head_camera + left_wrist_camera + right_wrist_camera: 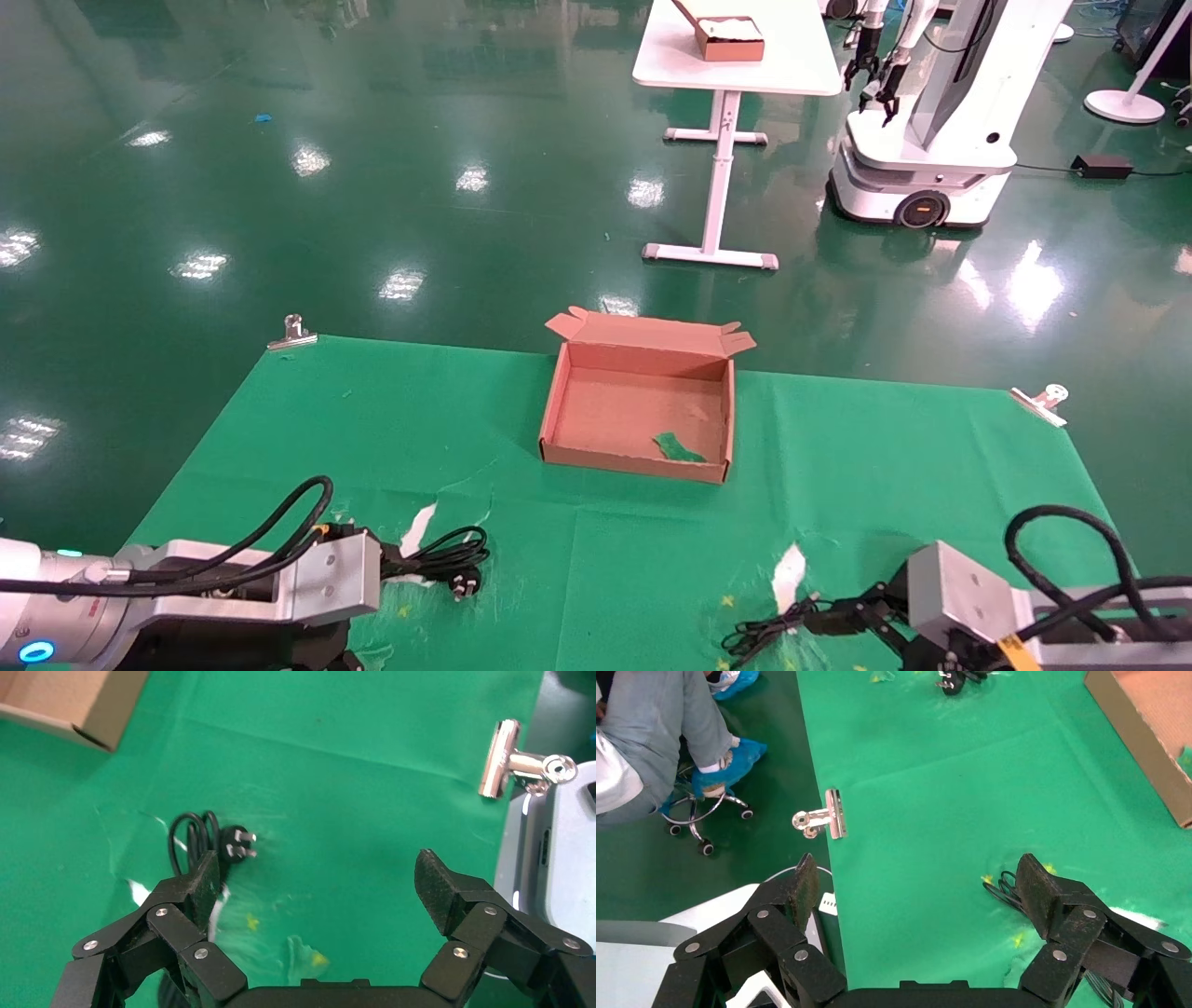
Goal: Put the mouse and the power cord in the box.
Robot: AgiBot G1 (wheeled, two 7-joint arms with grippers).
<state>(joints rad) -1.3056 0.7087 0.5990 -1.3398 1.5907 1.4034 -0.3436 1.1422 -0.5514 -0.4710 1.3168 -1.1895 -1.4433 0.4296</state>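
The thin black wire bundle (1006,891) is outside the open fingers of my right gripper, so my right gripper should come from above and straddle the bundle's middle (778,624) before it closes.
The box (638,410) lies open at the middle of the green cloth, lid flaps folded back. The power cord (447,552) is coiled at the front left, its pronged plug (237,844) facing outward. My left gripper (316,874) is open well above the cloth, the cord's loops (188,836) lying far below one finger (200,881). At the front right, my right gripper (917,881) is also open. A thin black wire bundle (1003,888) lies beside one of its fingers (1042,892) and shows as well in the head view (759,636). The mouse body itself is hidden.
A green scrap (678,447) lies inside the box. Metal clips (292,332) (1041,403) pin the cloth at its far corners. White tears mark the cloth (790,570). Beyond stand a white table (736,56) and another robot (931,121). A seated person (645,741) is beside the table.
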